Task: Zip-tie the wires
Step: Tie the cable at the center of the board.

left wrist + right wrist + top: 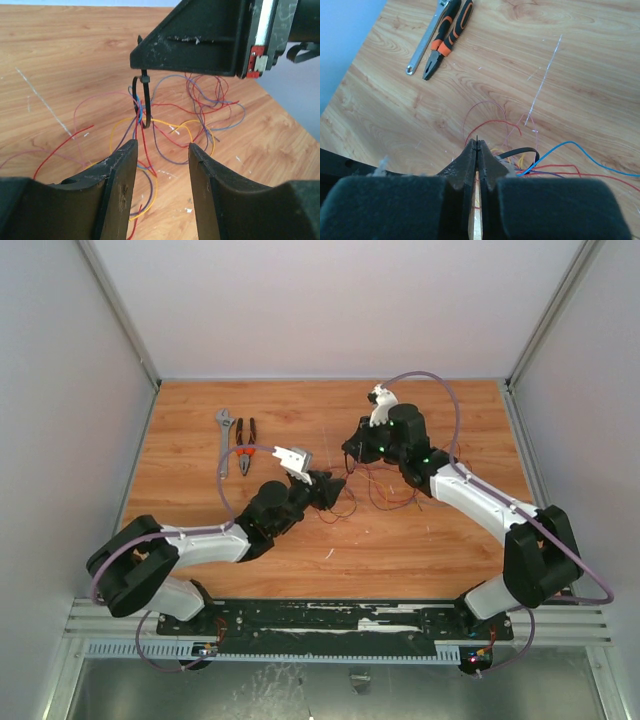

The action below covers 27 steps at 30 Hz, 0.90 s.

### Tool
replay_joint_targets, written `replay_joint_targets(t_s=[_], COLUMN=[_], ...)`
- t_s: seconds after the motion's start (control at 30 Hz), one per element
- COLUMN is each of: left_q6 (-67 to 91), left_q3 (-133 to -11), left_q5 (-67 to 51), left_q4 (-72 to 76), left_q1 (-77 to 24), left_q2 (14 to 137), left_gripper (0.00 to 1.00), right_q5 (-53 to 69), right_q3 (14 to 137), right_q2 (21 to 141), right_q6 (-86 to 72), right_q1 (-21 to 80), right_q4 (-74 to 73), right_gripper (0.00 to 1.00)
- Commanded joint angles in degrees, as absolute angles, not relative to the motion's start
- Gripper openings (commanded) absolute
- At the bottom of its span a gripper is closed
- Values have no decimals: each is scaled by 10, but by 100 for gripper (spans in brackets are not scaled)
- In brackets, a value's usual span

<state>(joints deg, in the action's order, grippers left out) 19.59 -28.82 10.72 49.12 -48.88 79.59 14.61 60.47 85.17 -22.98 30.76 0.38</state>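
The robot's left gripper should hold the zip tie's head (145,79) steady before the right gripper pulls the zip tie's tail, because the zip tie's loop (147,104) hangs wide from the right gripper.
The wires (385,490) are thin red, purple, yellow and blue strands lying loose on the wooden table between the arms. In the left wrist view the black zip tie (144,102) is looped around a bunch of the wires (200,107), and its tail runs up into the right gripper's fingers (200,40). My right gripper (477,146) is shut on the zip tie's thin tail, and the loop (522,151) curls just to its right. My left gripper (162,150) is open and empty, a short way in front of the loop. In the top view the two grippers, left (335,485) and right (352,448), are close together.
Orange-handled pliers (245,445) and a silver wrench (224,440) lie at the table's far left, also in the right wrist view as pliers (447,37) and wrench (425,42). White walls enclose the table on three sides.
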Motion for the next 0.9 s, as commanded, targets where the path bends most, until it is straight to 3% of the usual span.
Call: replay_joint_targets(t_s=[0.0, 0.87], left_q6=[201, 248], left_q3=[-315, -372], left_q5=[130, 198], left_q4=[558, 611], left_q1=[-496, -497], left_q2=[813, 896], left_gripper=[50, 41], right_q5=[127, 144], right_q3=[596, 574], right_q2=[826, 805], right_q6=[-247, -268], right_q1=[313, 313], right_q4=[28, 49], right_gripper=[0, 0])
